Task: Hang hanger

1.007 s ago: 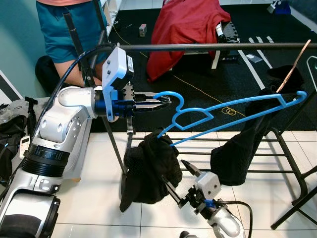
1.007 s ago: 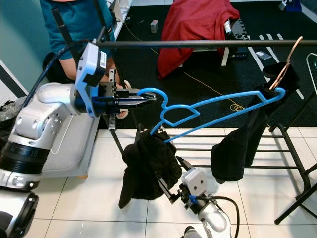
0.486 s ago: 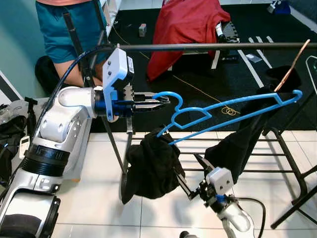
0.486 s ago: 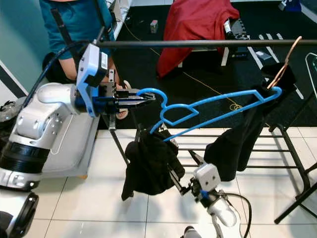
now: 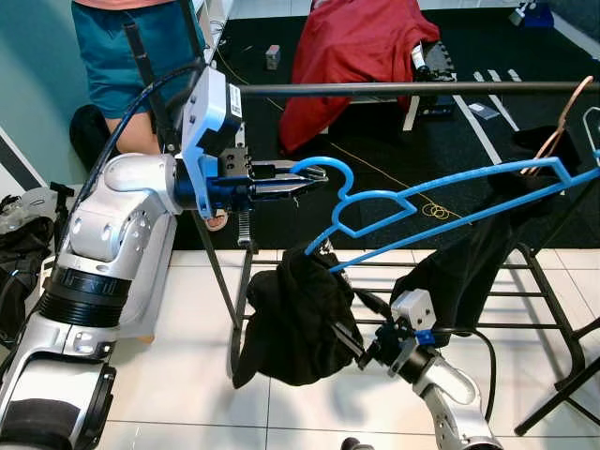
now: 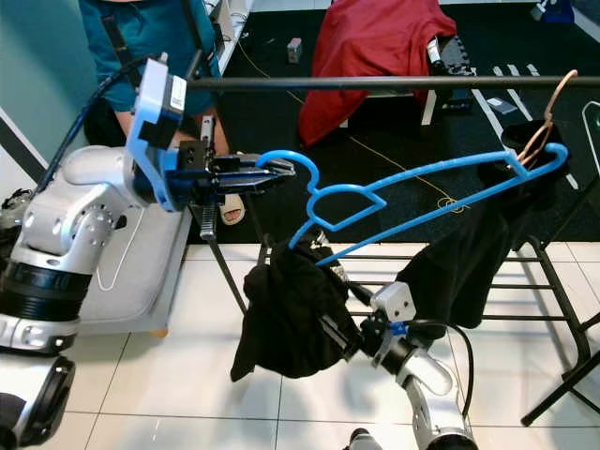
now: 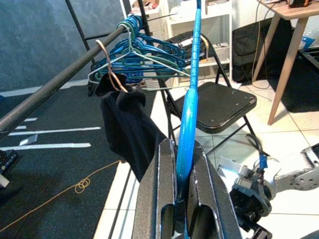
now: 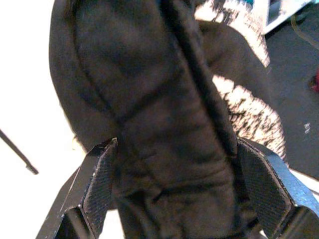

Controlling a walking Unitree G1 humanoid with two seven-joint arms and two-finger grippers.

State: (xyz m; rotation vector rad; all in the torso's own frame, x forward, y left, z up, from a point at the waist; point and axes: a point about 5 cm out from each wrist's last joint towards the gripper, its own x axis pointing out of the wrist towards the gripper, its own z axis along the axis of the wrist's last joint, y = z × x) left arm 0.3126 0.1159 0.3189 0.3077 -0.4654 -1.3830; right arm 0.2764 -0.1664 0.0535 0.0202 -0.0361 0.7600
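Note:
The dark cloth (image 5: 483, 253) will stay behind when the robot pulls the black garment and blue hanger away, because the copper hanger (image 5: 560, 127) runs into the dark cloth.
My left gripper (image 5: 314, 178) is shut on the hook end of a blue hanger (image 5: 450, 202), holding it just under the black rail (image 5: 422, 88). The hanger slants up to the right, and a black garment (image 5: 291, 319) droops from its lower left end. In the left wrist view the blue hanger (image 7: 189, 94) runs out from between the closed fingers (image 7: 159, 189). My right gripper (image 5: 354, 323) is low down against the hanging black cloth. In the right wrist view its fingers (image 8: 99, 174) are spread wide, open, with the black cloth (image 8: 164, 124) bulging between them.
A copper hanger (image 5: 561, 117) with dark cloth hangs at the rail's right end, with several blue hangers (image 7: 144, 50) beyond it. A person in teal shorts (image 5: 131, 56) stands behind the rack. Red cloth (image 5: 352, 47) lies behind. A folding chair (image 7: 219, 102) stands nearby.
The left gripper has lifted the hanger slightly, and its far end has risen and swung right. The right gripper has moved in against the black cloth.

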